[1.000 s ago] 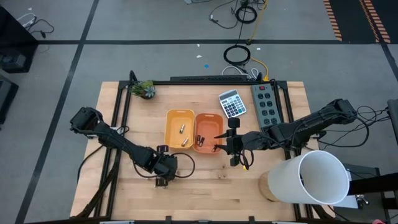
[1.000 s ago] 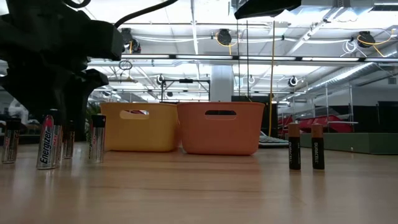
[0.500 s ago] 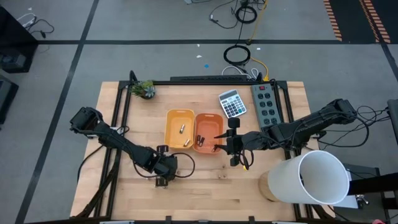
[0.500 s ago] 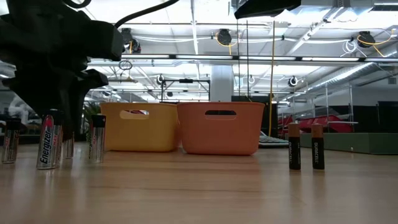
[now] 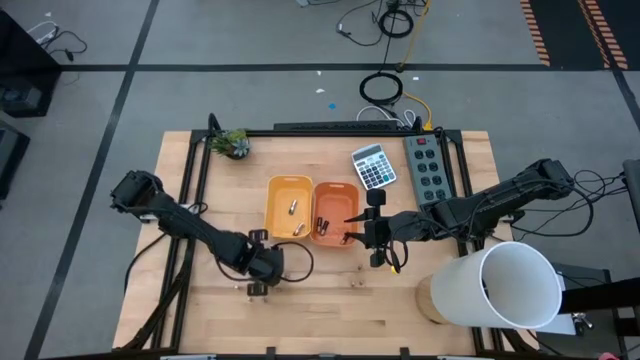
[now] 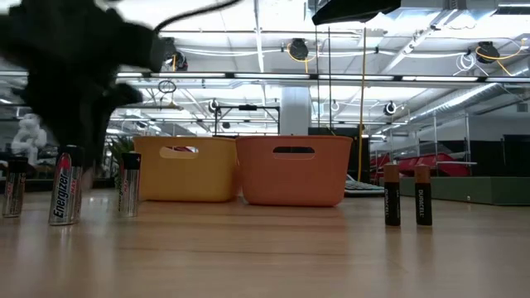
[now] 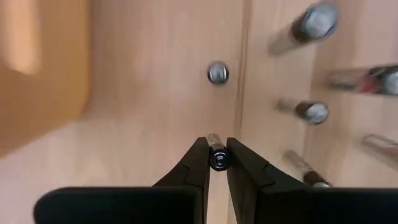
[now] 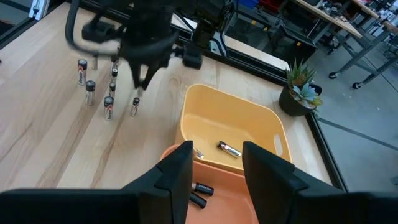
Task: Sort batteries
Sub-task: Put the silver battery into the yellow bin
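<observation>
A silvery battery (image 7: 214, 142) like those in the yellow tray (image 5: 288, 212) is pinched in my left gripper, so I should keep carrying it until it hangs inside the tray's rim, then let go.
Several small batteries (image 7: 217, 73) stand upright on the table near its near-left part; they also show in the low view as silvery batteries (image 6: 62, 186). Two dark batteries (image 6: 407, 195) stand apart, to the right in that view. My left gripper (image 5: 255, 278) is over that group, shut on one battery (image 7: 217, 159). The yellow tray (image 5: 289, 206) holds two silvery batteries, and the orange tray (image 5: 333, 212) holds dark ones. My right gripper (image 5: 355, 230) hangs open over the orange tray's right rim; its fingers (image 8: 180, 165) touch nothing. My left gripper pinches one small battery by its top end (image 7: 218, 160) between its two fingertips, coming from above and pointing down. The battery stays upright below the fingers (image 8: 140, 79). Whether its foot is off the table cannot be told.
A grey calculator (image 5: 373, 166) and a power strip (image 5: 430, 168) lie at the far right. A small potted plant (image 5: 234, 143) sits at the far left corner. A large white cylinder (image 5: 505, 285) stands at the near right. Bare wood lies between the trays and the near edge.
My left gripper has shifted a little toward the table's left and far edge and shows blurred in the low view. My right gripper has kept still.
</observation>
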Tool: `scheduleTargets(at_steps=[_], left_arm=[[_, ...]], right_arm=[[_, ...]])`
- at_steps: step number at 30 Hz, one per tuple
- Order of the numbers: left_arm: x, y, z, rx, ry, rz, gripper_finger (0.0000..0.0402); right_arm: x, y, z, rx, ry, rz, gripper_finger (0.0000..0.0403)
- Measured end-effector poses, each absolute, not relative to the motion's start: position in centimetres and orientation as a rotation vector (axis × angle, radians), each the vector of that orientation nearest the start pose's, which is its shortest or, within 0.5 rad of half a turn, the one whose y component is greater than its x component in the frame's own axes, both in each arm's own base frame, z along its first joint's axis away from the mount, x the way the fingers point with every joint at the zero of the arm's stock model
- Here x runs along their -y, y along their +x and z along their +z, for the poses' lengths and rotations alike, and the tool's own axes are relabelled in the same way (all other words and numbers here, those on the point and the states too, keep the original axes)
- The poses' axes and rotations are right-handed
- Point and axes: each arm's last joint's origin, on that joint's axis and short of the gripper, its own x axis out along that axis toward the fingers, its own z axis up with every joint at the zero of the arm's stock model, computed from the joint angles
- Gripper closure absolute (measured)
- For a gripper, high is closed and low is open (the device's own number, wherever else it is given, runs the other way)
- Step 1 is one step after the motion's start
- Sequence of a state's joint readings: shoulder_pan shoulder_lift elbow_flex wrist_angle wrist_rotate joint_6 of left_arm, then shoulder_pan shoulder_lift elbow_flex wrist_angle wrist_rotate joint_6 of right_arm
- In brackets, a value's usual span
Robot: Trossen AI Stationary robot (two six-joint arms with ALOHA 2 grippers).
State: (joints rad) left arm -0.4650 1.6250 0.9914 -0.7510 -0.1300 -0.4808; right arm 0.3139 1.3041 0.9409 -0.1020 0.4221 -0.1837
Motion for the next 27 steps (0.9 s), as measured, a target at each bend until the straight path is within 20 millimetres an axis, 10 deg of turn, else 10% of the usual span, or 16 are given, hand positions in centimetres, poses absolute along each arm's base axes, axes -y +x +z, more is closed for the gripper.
scheduleTargets(at_steps=[11, 19, 27], left_arm=[[7.9, 26.7, 25.2, -1.255, 0.066, 0.147, 0.0361], [2.1, 28.0, 24.5, -1.292, 0.053, 0.238, 0.0361], [1.0, 28.2, 24.3, -1.279, 0.038, 0.237, 0.0299]], right_arm=[[-7.7, 27.5, 28.6, -0.436, -0.346, -0.067, 0.0273], [-7.7, 27.5, 28.5, -0.443, -0.348, -0.066, 0.0273], [-7.7, 27.4, 28.4, -0.459, -0.354, -0.064, 0.0273]])
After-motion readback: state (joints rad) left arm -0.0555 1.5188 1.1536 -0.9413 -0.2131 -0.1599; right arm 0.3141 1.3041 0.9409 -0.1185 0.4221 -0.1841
